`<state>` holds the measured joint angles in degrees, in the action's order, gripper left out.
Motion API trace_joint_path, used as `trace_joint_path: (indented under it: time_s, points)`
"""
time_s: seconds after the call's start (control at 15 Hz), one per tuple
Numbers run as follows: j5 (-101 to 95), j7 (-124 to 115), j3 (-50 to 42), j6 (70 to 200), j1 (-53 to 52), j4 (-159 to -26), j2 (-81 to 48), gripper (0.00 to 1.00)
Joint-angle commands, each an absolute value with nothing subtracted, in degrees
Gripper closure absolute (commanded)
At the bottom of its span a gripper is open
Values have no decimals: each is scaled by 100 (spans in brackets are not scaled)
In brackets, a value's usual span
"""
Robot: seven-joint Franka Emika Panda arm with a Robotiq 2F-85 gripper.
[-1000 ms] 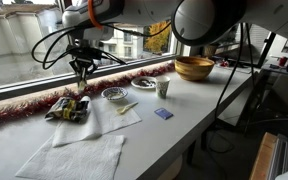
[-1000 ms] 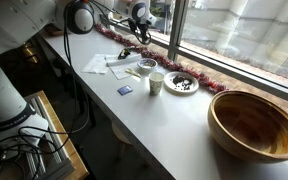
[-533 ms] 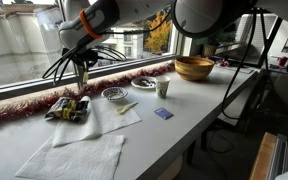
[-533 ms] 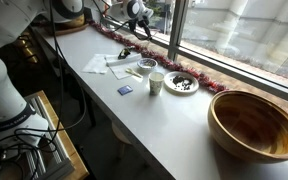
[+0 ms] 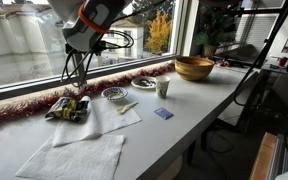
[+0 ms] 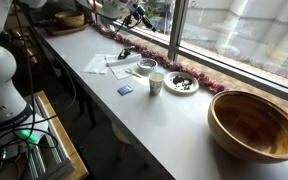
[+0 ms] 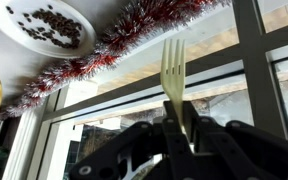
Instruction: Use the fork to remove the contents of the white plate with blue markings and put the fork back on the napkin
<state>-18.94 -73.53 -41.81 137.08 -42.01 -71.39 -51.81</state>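
Observation:
The fork's teeth point(image 7: 172, 62) are pointing at the window frame, high above the tinsel, so my gripper should turn them and bring them down into the white plate with blue markings point(image 5: 114, 93).
In the wrist view my gripper point(image 7: 174, 140) is shut on the handle of the pale cream fork point(image 7: 173, 68). Its tines point toward the window frame. In an exterior view the gripper point(image 5: 81, 62) hangs high above the tinsel by the window, left of the white plate with blue markings point(image 5: 114, 94). That plate sits beside the flat white napkin point(image 5: 114, 117). In the exterior view from the far end, the plate with blue markings and the napkin point(image 6: 118, 69) lie below the gripper point(image 6: 134, 17). What is in the plate with blue markings is too small to tell.
A plate with dark bits point(image 7: 49, 25) point(image 6: 181, 83) sits near the red tinsel point(image 7: 134, 30). A paper cup point(image 5: 163, 88), a blue card point(image 5: 163, 114), a wooden bowl point(image 5: 194, 67), a wrinkled paper towel point(image 5: 74, 156) and a dark packet point(image 5: 68, 107) are on the counter.
The arm has swung up and back toward the window. Its big links still show in both exterior views. The things on the counter have not moved.

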Motion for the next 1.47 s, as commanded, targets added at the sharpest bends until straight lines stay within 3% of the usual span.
trace_joint_path:
  time_s: [0.0, 0.33, 0.4, 1.4]
  points:
    - [-2561, -7794, -3980, 13623, -4170, -7308, -4943, 87]
    - [-2789, -8000, -4049, 13622, -4325, -7665, -4747, 87]
    - [-2873, -8178, -4143, 13516, -4375, -7561, -4985, 97]
    - [-4947, -9711, -3169, 14247, -4030, -8627, -4881, 97]
